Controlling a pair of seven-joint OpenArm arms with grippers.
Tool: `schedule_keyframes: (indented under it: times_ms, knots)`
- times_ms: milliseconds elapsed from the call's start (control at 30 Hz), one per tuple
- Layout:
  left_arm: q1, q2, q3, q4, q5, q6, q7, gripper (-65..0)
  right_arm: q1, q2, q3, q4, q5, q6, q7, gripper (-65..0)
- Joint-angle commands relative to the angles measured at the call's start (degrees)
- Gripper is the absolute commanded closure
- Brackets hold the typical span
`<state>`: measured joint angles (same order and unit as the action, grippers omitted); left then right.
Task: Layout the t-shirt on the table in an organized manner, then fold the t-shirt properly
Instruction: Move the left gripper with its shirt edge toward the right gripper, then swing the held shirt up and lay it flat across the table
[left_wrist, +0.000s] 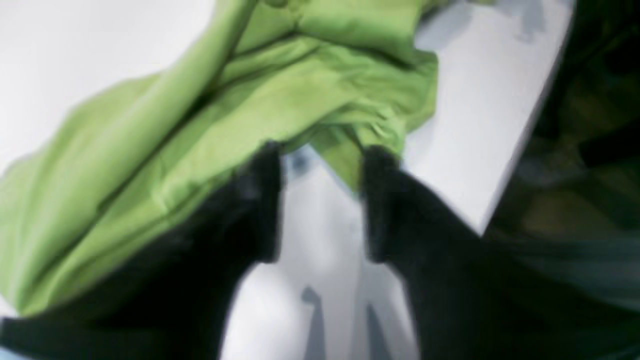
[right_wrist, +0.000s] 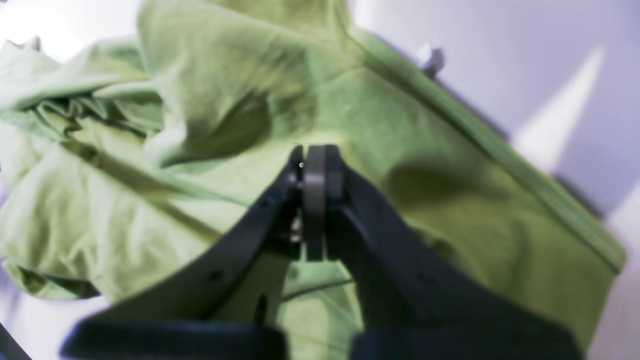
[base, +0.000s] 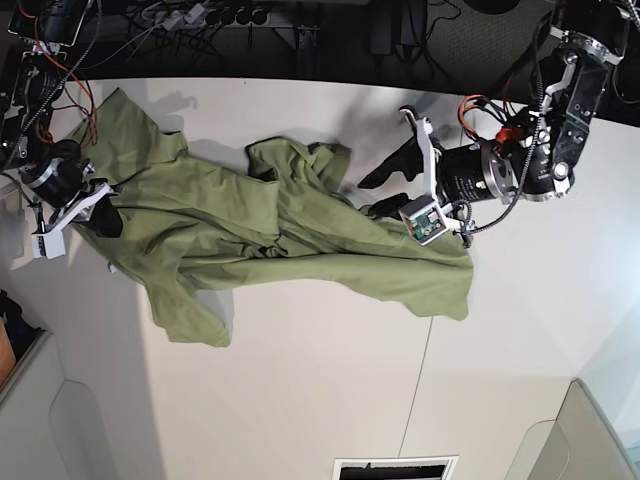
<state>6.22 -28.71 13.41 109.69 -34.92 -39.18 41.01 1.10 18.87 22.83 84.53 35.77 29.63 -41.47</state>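
Next, my left gripper pulls its end of the t-shirt back toward my base, away from my right gripper, because the t-shirt is still lying in bunched folds.
The olive-green t-shirt lies crumpled and stretched sideways across the white table. In the base view my right gripper is at the shirt's left edge. In the right wrist view its fingers are pressed together with the cloth lying loose beneath the tips. My left gripper sits at the shirt's upper right part. In the left wrist view it is open, straddling a cloth edge, with the shirt just beyond the tips.
Cables and a power strip run along the table's back edge. A thin dark seam crosses the tabletop. Grey bins stand at the front left and front right. The table's edge is close to my left gripper.
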Motion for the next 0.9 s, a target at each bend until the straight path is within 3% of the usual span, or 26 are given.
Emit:
schedule_keyframes:
  times_ms: [0,133,267,400,533,733,867]
  knots:
    - [-0.46,1.01,-0.39,-0.26,0.24,-0.09,-1.16,-15.2,0.92,0.17,0.39,1.09,0.48,0.66,0.87,0.0]
    - [-0.50,6.14,-0.35,-3.61,2.64,-0.09,-2.27,-4.5,0.94,-1.84,0.39,1.07,0.22,0.66,0.57,0.0]
    - [-0.48,10.16,-0.20,-6.82,6.60,-0.11,-2.99,0.0,0.90,-4.50,0.35,1.01,-2.51,0.63,0.39,0.0]
    - [-0.50,12.55,1.07,-10.78,9.70,-0.09,-4.92,0.0,0.09,-5.73,0.28,0.96,-3.21,0.63,0.52,0.0]
    - [-0.50,12.81,3.34,-13.73,13.42,0.20,-7.56,0.0,-0.17,-5.70,0.28,0.90,-3.48,0.63,0.55,0.0]
    - [-0.48,12.33,5.31,-16.31,18.58,3.67,-6.45,0.0,-0.20,-5.53,0.28,0.07,-7.04,0.61,0.74,0.0]
    - [-0.46,8.81,5.27,-16.68,18.97,4.24,-2.82,0.0,-0.17,-4.72,0.28,-0.17,-8.59,0.57,1.22,0.0]
